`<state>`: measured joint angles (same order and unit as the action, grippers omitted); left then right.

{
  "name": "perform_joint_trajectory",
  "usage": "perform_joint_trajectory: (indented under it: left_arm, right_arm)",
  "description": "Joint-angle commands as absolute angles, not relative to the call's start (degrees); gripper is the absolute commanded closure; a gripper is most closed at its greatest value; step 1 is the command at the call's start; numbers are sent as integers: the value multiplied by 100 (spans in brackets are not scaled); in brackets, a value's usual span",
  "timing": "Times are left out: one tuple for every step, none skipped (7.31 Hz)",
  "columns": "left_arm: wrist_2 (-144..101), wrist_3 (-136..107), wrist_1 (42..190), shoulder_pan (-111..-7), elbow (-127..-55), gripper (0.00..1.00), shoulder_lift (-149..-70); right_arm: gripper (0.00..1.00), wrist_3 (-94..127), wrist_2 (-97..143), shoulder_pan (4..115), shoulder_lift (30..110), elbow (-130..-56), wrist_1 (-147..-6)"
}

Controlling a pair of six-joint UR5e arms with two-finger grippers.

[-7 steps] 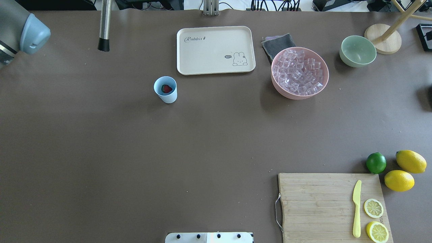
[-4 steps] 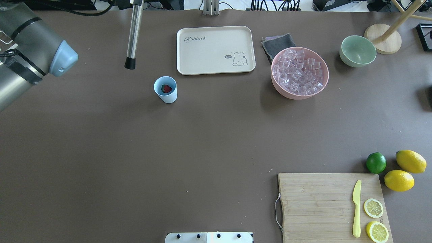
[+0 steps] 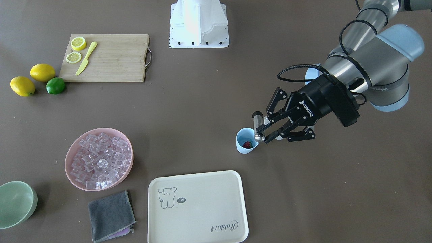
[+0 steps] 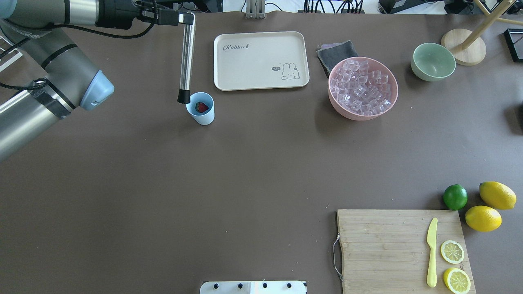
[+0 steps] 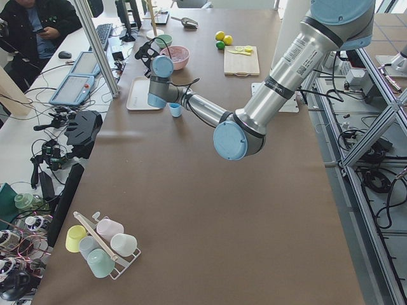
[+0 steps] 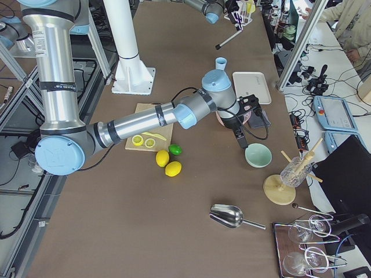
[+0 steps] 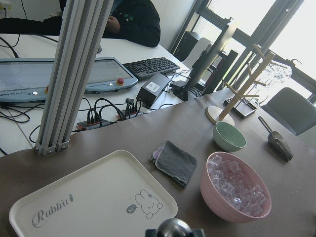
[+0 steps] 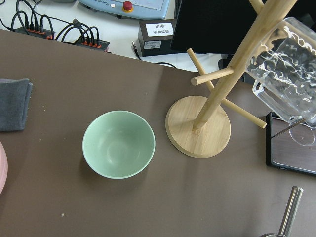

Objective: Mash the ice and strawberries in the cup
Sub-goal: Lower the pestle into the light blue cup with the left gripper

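The muddler's black tip slants past the cup's rim; next my left gripper raises and tilts it over the cup's opening before lowering.
The pale-blue cup stands upright left of the tray, with one red strawberry at its bottom; I see no ice inside it. The ice fills the pink bowl to the right. My left gripper is shut on a steel muddler just beside the cup. In the overhead view the muddler's black tip sits at the cup's left rim. The right gripper shows only in the exterior right view, near the green bowl; whether it is open or shut, I cannot tell.
A cream tray and a grey cloth lie behind the cup. A green bowl and wooden stand are at the back right. The cutting board with knife, lemon slices, lemons and lime sits front right.
My left arm has swung right and toward me. The muddler's black tip has travelled from the far left back of the table to the cup's left rim.
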<state>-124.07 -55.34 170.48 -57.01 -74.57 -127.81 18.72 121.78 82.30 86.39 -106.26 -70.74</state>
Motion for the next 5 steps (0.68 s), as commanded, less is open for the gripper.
perform_joint_trajectory:
  left_arm:
    - [-11826, -4620, 17393, -5416, -7014, 100, -12744]
    - [-11552, -4432, 17454, -5310, -7040, 100, -12762]
    - [-11558, -4430, 17490, -5335, -7136, 100, -12762]
    - [-11558, -4360, 17595, -5396, -7137, 100, -12753]
    - [-11592, -4377, 17674, -5579, -7311, 100, -12753]
  right_arm:
    - [1, 1872, 12225, 8297, 8596, -10617, -7005]
    - [1, 1872, 12226, 8297, 8587, -10617, -7014]
    - [1, 1881, 12234, 8297, 8622, -10617, -7005]
    - [1, 1881, 12260, 8297, 8648, -10652, -7005]
    - [1, 1881, 12313, 8297, 8657, -10678, -7005]
